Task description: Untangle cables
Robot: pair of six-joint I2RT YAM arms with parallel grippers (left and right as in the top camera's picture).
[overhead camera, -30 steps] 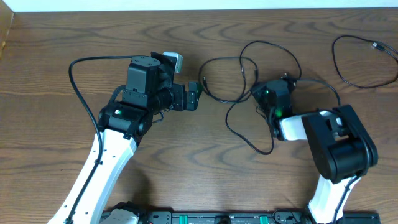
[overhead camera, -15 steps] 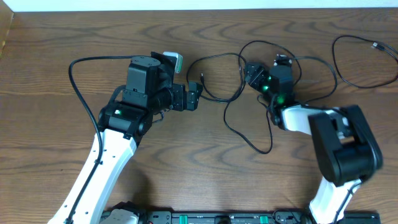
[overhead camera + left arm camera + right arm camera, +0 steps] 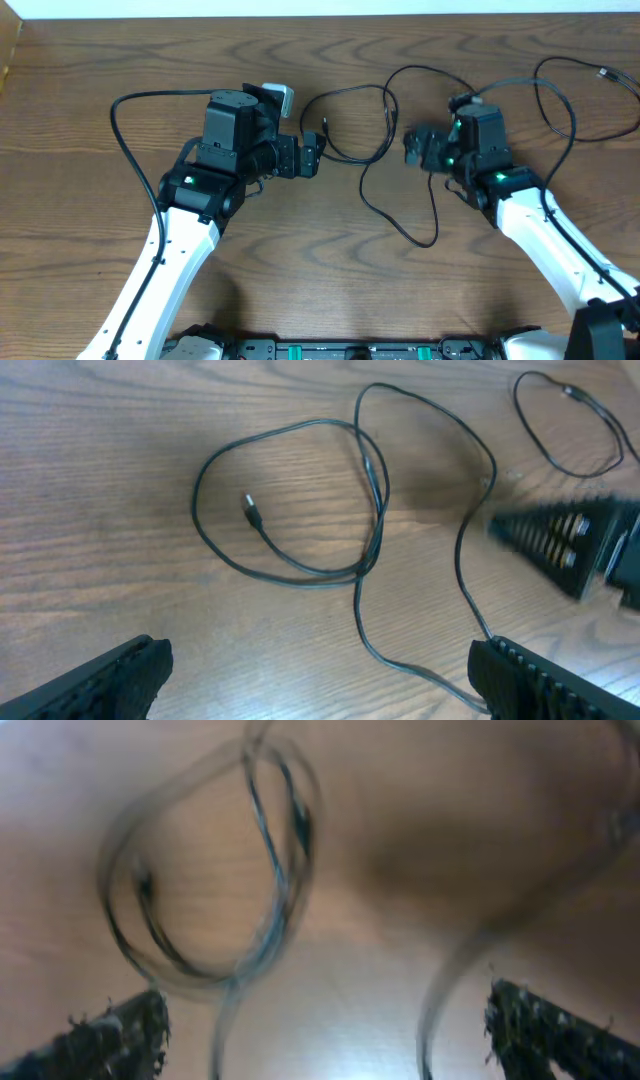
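The cable's loop (image 3: 197,509) will come along still crossed when I move the cable, because the parts of the black cable cross and bunch together (image 3: 371,553).
A thin black cable (image 3: 362,158) lies in a tangled loop on the wooden table between my two grippers, and its tail runs down to the table's middle (image 3: 430,238). In the left wrist view the same loop (image 3: 372,510) crosses itself, and a small plug end (image 3: 250,510) lies inside it. My left gripper (image 3: 318,153) (image 3: 320,665) stands open just left of the loop with nothing between its fingers. My right gripper (image 3: 408,148) (image 3: 325,1020) is open too, points left at the loop (image 3: 265,850) and holds nothing. A second black cable (image 3: 560,118) curls at the far right.
The right arm's body (image 3: 520,200) reaches in from the lower right and the left arm's body (image 3: 200,190) from the lower left. The table's far edge (image 3: 320,14) runs along the top. The second cable's plug (image 3: 605,73) lies near the right edge.
My right gripper has opened and let go of the cable, and its arm has swung right so it now points left. The loop has settled on the table. The left arm has not moved.
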